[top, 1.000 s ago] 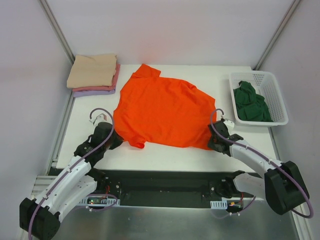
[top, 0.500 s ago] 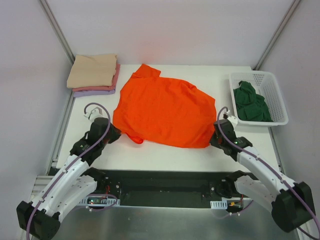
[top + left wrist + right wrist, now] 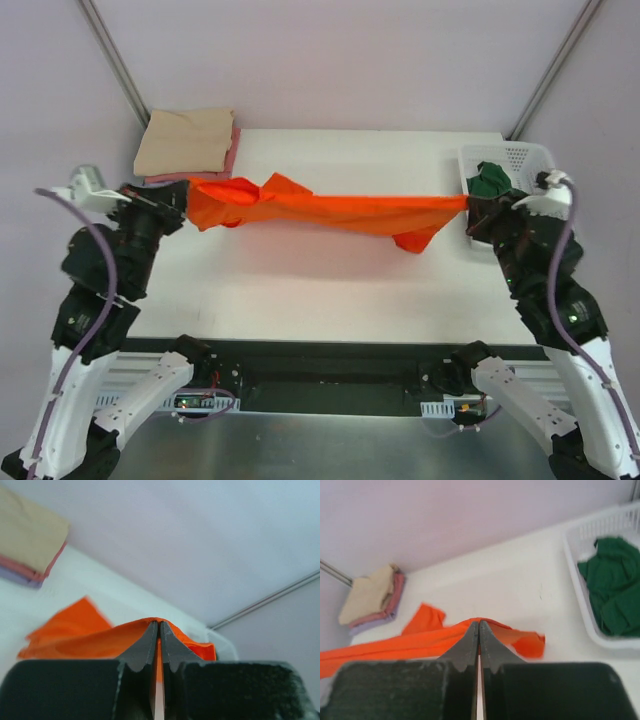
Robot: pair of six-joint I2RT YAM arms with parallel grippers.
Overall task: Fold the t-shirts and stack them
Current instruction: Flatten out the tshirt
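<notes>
The orange t-shirt's upper edge (image 3: 372, 199) is stretched tight from one gripper to the other, so next my left gripper should move outward while both grippers lower the shirt flat onto the white table (image 3: 325, 290).
The bright orange t-shirt (image 3: 330, 211) hangs stretched in the air between my two grippers, above the white table. My left gripper (image 3: 186, 205) is shut on its left end, near the folded stack. My right gripper (image 3: 470, 208) is shut on its right end, beside the basket. In the left wrist view the fingertips (image 3: 152, 632) pinch the orange cloth (image 3: 95, 640). In the right wrist view the gripper (image 3: 478, 626) pinches the orange cloth (image 3: 395, 645), with a loose flap hanging at the right. A dark green t-shirt (image 3: 490, 182) lies in the basket.
A folded stack of beige, pink and lavender shirts (image 3: 187, 142) sits at the table's back left, also in the right wrist view (image 3: 370, 600). A white mesh basket (image 3: 520, 156) stands at the right; it shows in the right wrist view (image 3: 580, 580). Grey walls enclose the table.
Both grippers have risen from the table's near side, lifting the orange shirt off the surface and pulling it taut between them. The shirt lay flat before.
</notes>
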